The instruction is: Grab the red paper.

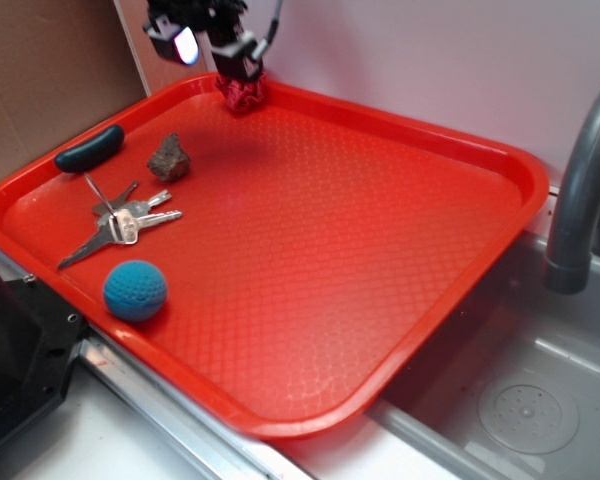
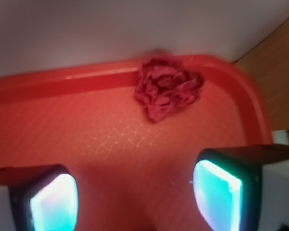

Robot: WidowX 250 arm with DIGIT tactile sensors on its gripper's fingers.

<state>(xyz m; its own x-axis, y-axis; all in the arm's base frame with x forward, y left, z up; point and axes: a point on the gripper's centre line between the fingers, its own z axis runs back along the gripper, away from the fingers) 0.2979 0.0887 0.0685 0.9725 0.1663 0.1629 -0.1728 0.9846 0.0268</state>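
Note:
My open fingers have room between them for the red paper point(image 1: 242, 93), which lies free, so my gripper should keep going down toward the tray's far rim point(image 2: 130, 70) until the fingers are around the paper.
The red paper point(image 1: 240, 95), a small dark red crumpled wad, lies on the red tray point(image 1: 380, 250) against its far rim. In the wrist view the red paper point(image 2: 167, 91) sits ahead of the fingers, a little right of centre, next to the tray's rounded corner. My gripper point(image 1: 242, 70) hangs above and in front of the wad. My gripper point(image 2: 135, 192) is open: the two lit pads point(image 2: 53, 202) stand wide apart with only bare tray floor between them.
On the tray's left side lie a grey-brown stone point(image 1: 169, 158), a bunch of keys point(image 1: 125, 222), a dark teal handle-like object point(image 1: 88, 148) and a blue ball point(image 1: 135, 290). A grey faucet point(image 1: 580, 190) and a sink point(image 1: 520, 400) are at the right. A wall stands close behind the tray.

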